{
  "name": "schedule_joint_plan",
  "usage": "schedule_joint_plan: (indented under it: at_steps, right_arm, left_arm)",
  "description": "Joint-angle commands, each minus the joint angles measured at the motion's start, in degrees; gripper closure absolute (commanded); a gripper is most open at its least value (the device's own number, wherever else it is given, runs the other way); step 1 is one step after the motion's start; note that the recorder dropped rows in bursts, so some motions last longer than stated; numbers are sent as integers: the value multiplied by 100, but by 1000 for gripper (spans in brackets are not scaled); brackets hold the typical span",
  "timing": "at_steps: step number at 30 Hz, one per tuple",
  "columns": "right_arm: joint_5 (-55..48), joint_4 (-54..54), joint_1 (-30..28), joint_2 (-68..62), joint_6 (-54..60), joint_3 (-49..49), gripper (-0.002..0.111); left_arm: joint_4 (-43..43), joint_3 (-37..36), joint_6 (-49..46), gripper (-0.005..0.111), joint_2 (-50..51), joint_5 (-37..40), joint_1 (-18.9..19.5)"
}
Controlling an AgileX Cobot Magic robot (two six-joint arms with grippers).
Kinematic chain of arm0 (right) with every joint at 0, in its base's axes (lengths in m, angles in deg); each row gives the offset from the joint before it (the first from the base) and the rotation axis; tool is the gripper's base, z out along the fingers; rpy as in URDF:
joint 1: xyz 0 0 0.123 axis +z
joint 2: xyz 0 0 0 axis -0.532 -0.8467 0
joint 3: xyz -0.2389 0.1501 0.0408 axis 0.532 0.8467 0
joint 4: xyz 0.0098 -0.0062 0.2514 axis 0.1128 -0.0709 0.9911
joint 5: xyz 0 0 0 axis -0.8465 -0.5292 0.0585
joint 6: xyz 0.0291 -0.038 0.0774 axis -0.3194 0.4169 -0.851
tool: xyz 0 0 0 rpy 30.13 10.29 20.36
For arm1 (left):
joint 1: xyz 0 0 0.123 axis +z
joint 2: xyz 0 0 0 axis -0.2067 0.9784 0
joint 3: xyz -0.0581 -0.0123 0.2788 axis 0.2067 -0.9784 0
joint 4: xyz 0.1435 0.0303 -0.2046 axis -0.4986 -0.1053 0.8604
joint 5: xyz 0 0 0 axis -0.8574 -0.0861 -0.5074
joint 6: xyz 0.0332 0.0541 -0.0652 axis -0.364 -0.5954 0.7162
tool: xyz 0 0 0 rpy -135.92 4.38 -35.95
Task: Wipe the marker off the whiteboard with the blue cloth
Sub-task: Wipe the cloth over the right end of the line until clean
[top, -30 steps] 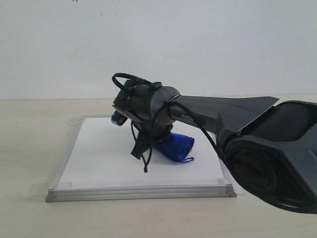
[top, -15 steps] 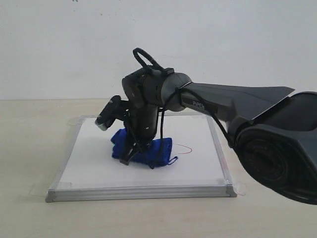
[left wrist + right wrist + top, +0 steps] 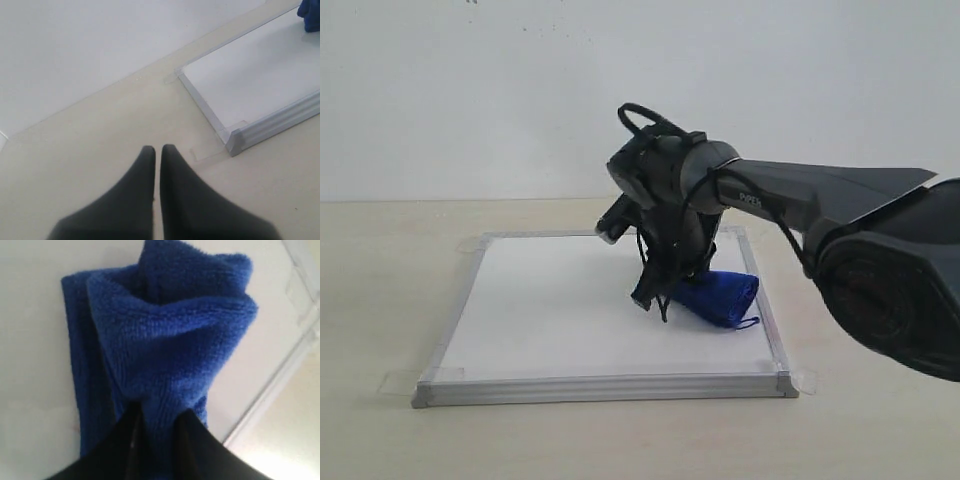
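Note:
The robot's right gripper should sweep the blue cloth back toward the board's middle (image 3: 612,308) before lifting it off, because the cloth is close to the whiteboard's silver frame (image 3: 767,300).
The whiteboard (image 3: 550,320) lies flat on the table, silver frame and taped corners showing. My right gripper (image 3: 682,285) is shut on the blue cloth (image 3: 722,297), pressing it onto the board near its right edge. In the right wrist view the blue cloth (image 3: 170,340) bunches between the two black fingers (image 3: 192,437), with my right gripper (image 3: 160,412) pinching a fold. No red marker line shows on the bare board. My left gripper (image 3: 155,149) hovers shut and empty over the table, off the whiteboard (image 3: 260,75) corner. The blue cloth (image 3: 311,14) peeks in at the frame's edge.
The board's metal frame (image 3: 605,388) runs along the front. The pale wooden table (image 3: 380,280) surrounds the board, with a white wall behind. The right arm's large black body (image 3: 890,290) fills the right side of the exterior view.
The right gripper swept the cloth from the board's middle-left to its right side. The red stroke seen half a second ago no longer shows.

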Motion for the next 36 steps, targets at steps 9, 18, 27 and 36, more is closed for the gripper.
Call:
schedule_joint_plan:
  at_steps: [9, 18, 27, 36]
  right_arm:
    - [-23, 1958, -28, -100, 1188, 84, 108]
    - [-257, -368, -585, -100, -1179, 84, 108]
    - [-257, 2504, -624, -100, 964, 84, 108]
    - [-257, 4636, -278, -100, 2830, 84, 108]
  left_arm:
    - [9, -17, -30, 103, -17, -15, 14]
    - [9, -17, -30, 103, -17, -15, 14]
    - [9, -17, -30, 103, -17, -15, 14]
    - [9, -17, -30, 103, -17, -15, 14]
